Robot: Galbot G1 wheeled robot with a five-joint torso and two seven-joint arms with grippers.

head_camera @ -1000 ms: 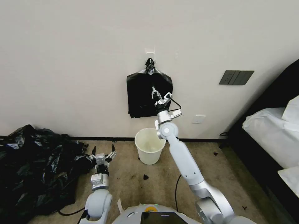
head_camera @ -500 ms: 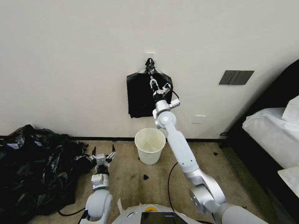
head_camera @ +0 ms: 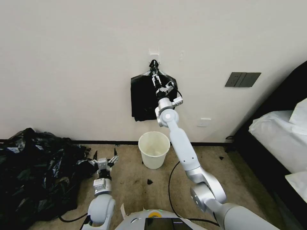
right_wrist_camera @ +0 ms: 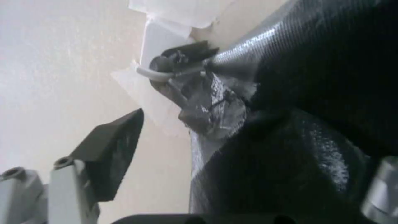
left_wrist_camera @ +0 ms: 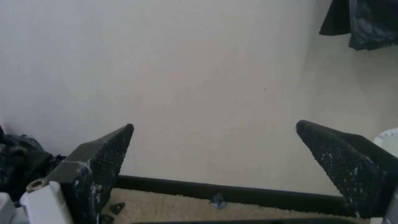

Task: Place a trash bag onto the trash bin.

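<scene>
My gripper will peel only the front trash bag point(head_camera: 143, 94) down when I pull, and the bundle will stay hanging, because the bundle's neck point(head_camera: 153, 65) is caught on the wall hook.
The trash bag is hidden as a single item. A flat black bundle point(head_camera: 144, 99) with a pointed top hangs from a wall hook point(head_camera: 153, 64). My right gripper point(head_camera: 154, 79) is raised to the bundle's top just under the hook. It is open, and the bundle's neck point(right_wrist_camera: 215, 112) lies between its fingers point(right_wrist_camera: 112, 152). The cream-white trash bin point(head_camera: 154, 153) stands on the carpet below the bundle, lidless, with nothing over its rim. My left gripper point(head_camera: 105, 156) hovers low over the floor, left of the bin. In the left wrist view my left gripper point(left_wrist_camera: 215, 161) is open and holds nothing.
A large heap of black bags point(head_camera: 32, 169) lies on the floor at the left wall. A bed point(head_camera: 281, 134) with white bedding fills the right side. A dark switch panel point(head_camera: 242, 79) and a white outlet point(head_camera: 204, 122) are on the wall. Bare carpet lies in front of the bin.
My right arm has stretched further up, and its gripper rose from the bundle's middle to its top by the hook. The left arm has not moved.
</scene>
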